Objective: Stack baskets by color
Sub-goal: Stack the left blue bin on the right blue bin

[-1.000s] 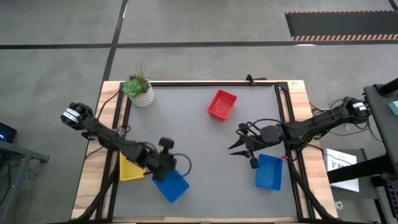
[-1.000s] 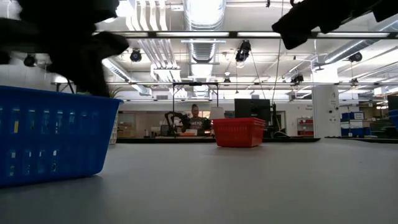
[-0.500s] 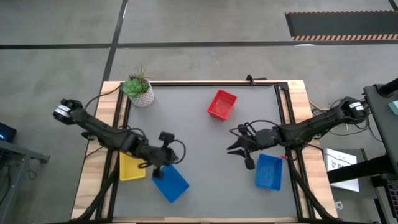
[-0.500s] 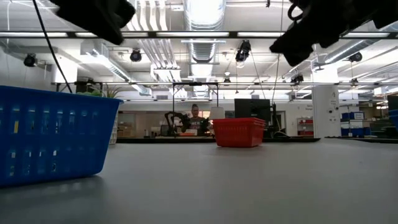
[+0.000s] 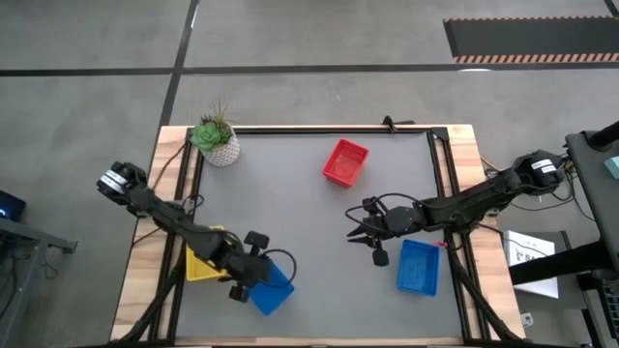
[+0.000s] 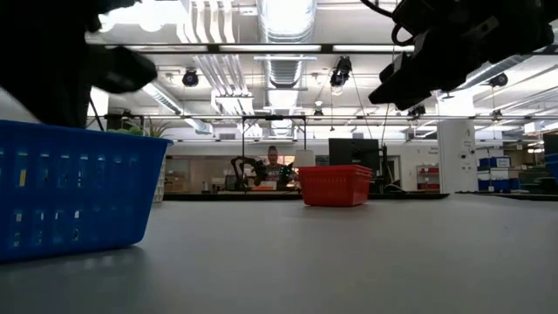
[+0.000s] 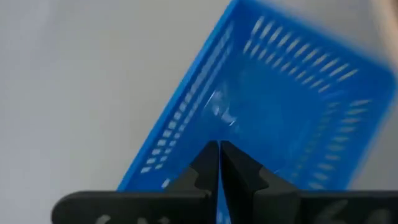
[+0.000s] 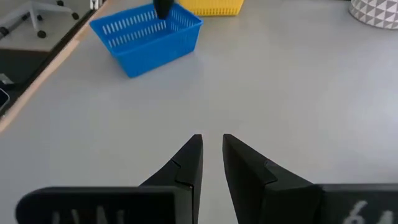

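Observation:
My left gripper should next shift and straighten the crooked blue basket, which lies far from the second blue basket, and only then move away so that my right gripper can grab the basket's rim.
A blue basket stands askew at the near left, beside a yellow basket. My left gripper is shut, with its tips pointing down into this blue basket's inside. A second blue basket stands at the near right, and a red basket sits alone toward the far edge. My right gripper hovers left of the second blue basket. Its fingers are a narrow gap apart with nothing between them. My left gripper's shut fingertips come steeply from above over the blue basket's inside. Whether they touch the rim I cannot tell. The basket stands flat on the table.
A white potted plant stands at the far left corner. Bare grey table lies between the two grippers. A raised frame runs around the table top. A person shows far off in the room behind.
My left gripper lifted away from the blue basket, then came down again nearer the table's near edge, staying shut. The basket kept its place. My right gripper has sunk a little and gone toward the table's left.

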